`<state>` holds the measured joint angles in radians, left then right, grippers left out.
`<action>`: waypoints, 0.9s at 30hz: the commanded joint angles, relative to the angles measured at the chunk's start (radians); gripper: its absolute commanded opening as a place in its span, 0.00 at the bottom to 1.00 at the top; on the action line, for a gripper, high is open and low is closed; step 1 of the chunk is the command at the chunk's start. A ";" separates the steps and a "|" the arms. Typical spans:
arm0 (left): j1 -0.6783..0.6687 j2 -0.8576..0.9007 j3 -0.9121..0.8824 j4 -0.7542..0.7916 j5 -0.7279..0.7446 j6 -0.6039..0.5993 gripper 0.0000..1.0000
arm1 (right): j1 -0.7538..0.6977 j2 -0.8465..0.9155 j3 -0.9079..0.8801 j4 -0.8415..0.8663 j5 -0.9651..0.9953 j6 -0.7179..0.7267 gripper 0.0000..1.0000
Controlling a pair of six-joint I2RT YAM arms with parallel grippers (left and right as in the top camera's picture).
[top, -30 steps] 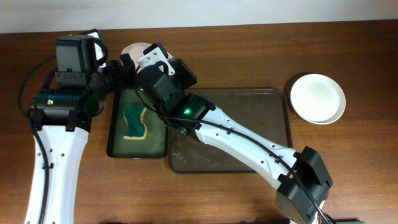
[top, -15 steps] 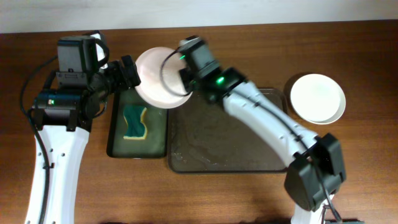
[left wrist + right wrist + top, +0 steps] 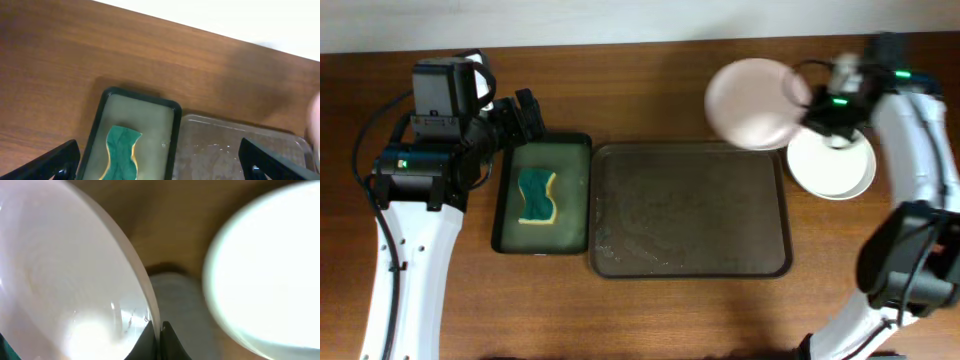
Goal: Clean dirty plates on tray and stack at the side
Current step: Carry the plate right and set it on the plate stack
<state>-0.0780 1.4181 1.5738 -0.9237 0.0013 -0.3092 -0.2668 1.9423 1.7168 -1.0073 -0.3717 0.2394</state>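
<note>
The pink plate (image 3: 753, 103) is hanging by its rim and the white plate (image 3: 832, 168) is lying open, so my right gripper should next carry the pink plate until it rests there.
My right gripper (image 3: 807, 112) is shut on the rim of a pale pink plate (image 3: 750, 103) and holds it in the air over the table's back right, beside the stack. In the right wrist view the fingers (image 3: 160, 336) pinch the plate's edge (image 3: 65, 275). A white to pale green plate (image 3: 832, 160) lies on the table at the right; it also shows in the right wrist view (image 3: 265, 265). The dark brown tray (image 3: 690, 208) lies in the middle with no plates on it. My left gripper (image 3: 528, 112) is open and empty above the far end of the small greenish tray.
A narrow black-rimmed greenish tray (image 3: 576, 190) lies left of the brown tray and holds a green and yellow sponge (image 3: 536, 196). The sponge also shows in the left wrist view (image 3: 121, 155). The brown tray's surface carries wet specks.
My right arm has swung the pale pink plate from the back left, by my left gripper, across to the back right near the white plate. The left arm has stayed put.
</note>
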 commanded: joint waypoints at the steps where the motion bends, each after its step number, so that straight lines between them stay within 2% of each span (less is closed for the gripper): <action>1: -0.002 0.002 -0.004 0.002 0.010 0.016 0.99 | -0.153 -0.011 0.009 -0.026 0.063 0.001 0.04; 4: -0.002 0.002 -0.004 0.002 0.010 0.016 0.99 | -0.261 -0.009 -0.007 -0.026 0.185 -0.039 0.04; 8: -0.002 0.002 -0.004 0.002 0.010 0.016 1.00 | -0.316 -0.005 -0.026 -0.043 0.201 -0.078 0.04; 20: -0.002 0.002 -0.004 0.002 0.010 0.016 0.99 | -0.316 -0.004 -0.040 -0.063 0.247 -0.077 0.04; 27: -0.002 0.002 -0.004 0.002 0.010 0.016 0.99 | -0.316 -0.004 -0.173 0.072 0.215 -0.074 0.05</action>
<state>-0.0780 1.4181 1.5738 -0.9237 0.0013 -0.3092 -0.5884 1.9423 1.6028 -0.9791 -0.1387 0.1719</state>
